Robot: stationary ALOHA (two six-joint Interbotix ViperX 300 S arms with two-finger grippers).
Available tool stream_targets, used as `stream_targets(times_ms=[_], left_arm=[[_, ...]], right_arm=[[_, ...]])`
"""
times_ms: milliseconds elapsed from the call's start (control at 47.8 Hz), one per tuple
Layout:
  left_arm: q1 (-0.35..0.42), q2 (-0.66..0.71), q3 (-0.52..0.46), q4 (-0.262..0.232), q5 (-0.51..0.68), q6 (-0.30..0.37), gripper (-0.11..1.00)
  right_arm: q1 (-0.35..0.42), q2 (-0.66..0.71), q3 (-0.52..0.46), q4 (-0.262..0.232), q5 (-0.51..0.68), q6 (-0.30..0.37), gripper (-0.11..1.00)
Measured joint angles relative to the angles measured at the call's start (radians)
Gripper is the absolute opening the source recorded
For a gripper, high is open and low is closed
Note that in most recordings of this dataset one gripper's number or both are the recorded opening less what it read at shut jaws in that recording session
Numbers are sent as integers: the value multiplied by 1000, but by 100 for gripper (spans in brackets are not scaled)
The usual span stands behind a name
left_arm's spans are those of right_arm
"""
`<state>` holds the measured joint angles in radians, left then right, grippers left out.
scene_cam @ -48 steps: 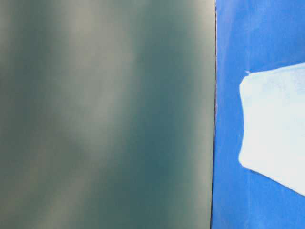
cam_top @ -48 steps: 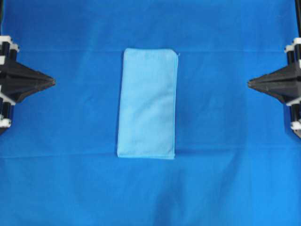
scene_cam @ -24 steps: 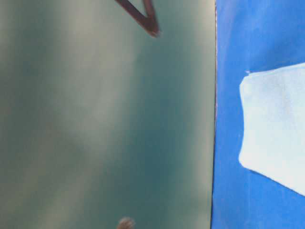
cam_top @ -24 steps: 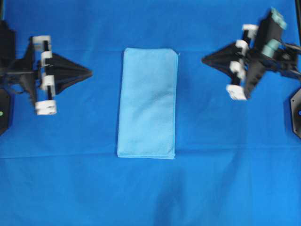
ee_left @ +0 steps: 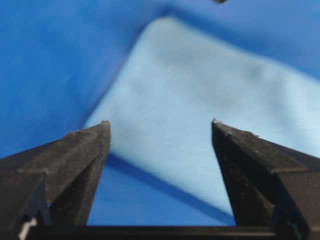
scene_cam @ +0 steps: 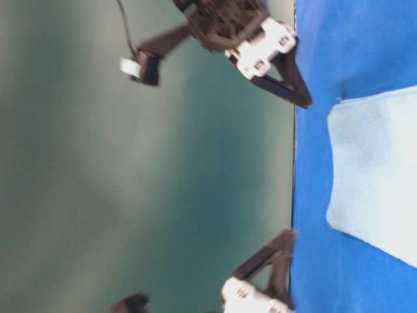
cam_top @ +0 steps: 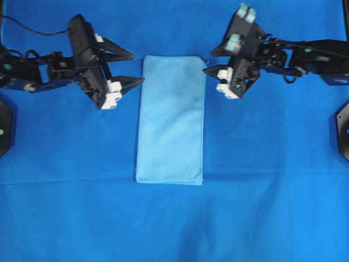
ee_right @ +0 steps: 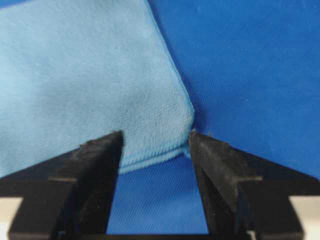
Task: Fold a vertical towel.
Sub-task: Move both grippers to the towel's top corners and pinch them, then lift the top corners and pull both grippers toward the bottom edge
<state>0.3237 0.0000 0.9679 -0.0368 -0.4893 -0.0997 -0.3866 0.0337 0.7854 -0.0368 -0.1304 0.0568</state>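
I expect the towel to slide along and bend over itself when I fold its far edge, because the towel's near end [cam_top: 169,177] is loose and unheld.
The towel [cam_top: 172,120] is a light sky-blue rectangle lying flat and lengthwise on the deep-blue table covering [cam_top: 272,191]. My left gripper [cam_top: 138,68] is open and empty, its tips beside the towel's far left corner. In the left wrist view [ee_left: 160,122] the towel [ee_left: 210,100] lies just beyond the jaws. My right gripper [cam_top: 209,61] is open and empty at the far right corner. In the right wrist view [ee_right: 156,134] that towel corner [ee_right: 165,125] sits between the tips. The table-level view shows the towel [scene_cam: 378,176] and parts of both grippers.
Black arm bases sit at the left edge [cam_top: 4,125] and the right edge [cam_top: 343,128] of the table. A cable [cam_top: 32,30] trails at the far left. A grey-green wall [scene_cam: 130,182] fills the left of the table-level view.
Both arms have swung in from the table's sides to the towel's far corners. Both grippers, earlier closed to a point, now stand open. The towel has not moved.
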Motion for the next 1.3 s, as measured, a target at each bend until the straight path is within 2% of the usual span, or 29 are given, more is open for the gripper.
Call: stream_targets(times_ms=[251,502,565,670,754,837,1298], left_arm=[[58,184,-55,0,-57,0,76],[69,262,-103,0,-66,0,72],[71,276,-112,0,-66,2,64],[75,282,-118,0,-64,6,39],[75,284,-120,0,-60,15,19],[67,284,-123,2,-48,23,4],[61,267,-135,2,-21,41,3]], right_arm=[[-34,124,-40,-5,-49,0,57],[-40,176,-60,-5,-60,0,56],[-41,178,-60,-3,-60,2,55],[-40,176,-61,-5,-60,2,46],[-37,176,-61,-5,-57,2,25],[-28,176,-61,-5,-52,0,4],[-32,163,-64,-5,-21,0,3]])
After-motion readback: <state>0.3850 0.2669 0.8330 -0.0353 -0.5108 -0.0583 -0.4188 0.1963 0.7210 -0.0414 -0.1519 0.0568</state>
